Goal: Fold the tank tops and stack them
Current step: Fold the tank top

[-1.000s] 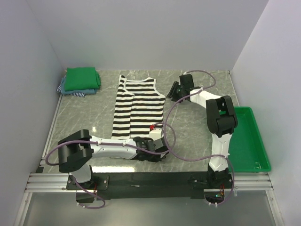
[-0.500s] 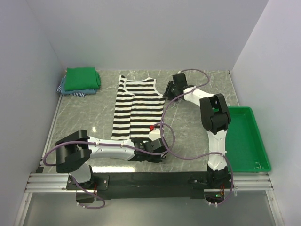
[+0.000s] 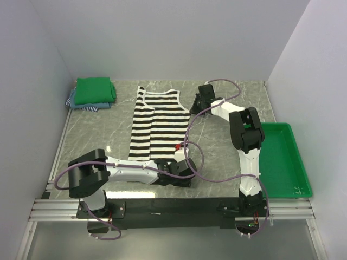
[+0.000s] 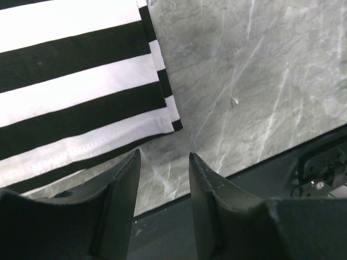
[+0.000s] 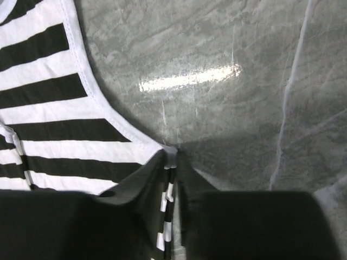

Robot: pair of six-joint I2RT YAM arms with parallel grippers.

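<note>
The striped tank top's hem corner [image 4: 175, 125] sits past my left gripper's open fingers, so they should go around that corner [image 4: 172, 120] before I fold the tank top's side inward.
The black-and-white striped tank top [image 3: 157, 124] lies flat in the middle of the table, folded lengthwise. My right gripper [image 3: 193, 106] is at its upper right side. In the right wrist view the gripper [image 5: 171, 154] is shut on the top's white-trimmed armhole corner [image 5: 171, 153], and striped cloth shows between the jaws. My left gripper [image 3: 165, 164] is at the top's near right corner. In the left wrist view it [image 4: 162, 154] stands open and empty, with the hem corner [image 4: 172, 120] just ahead. A folded bright green tank top [image 3: 95, 90] rests on folded blue ones [image 3: 87, 106] at the back left.
A rigid green tray [image 3: 282, 157] sits at the table's right edge, beside the right arm. White walls close in the left, back and right sides. The table's dark front edge [image 4: 260, 173] runs just behind the left gripper. Purple cables loop over the table near both arms.
My right gripper moved left to the striped top's edge and closed on it. My left gripper opened at the hem corner and now holds nothing.
</note>
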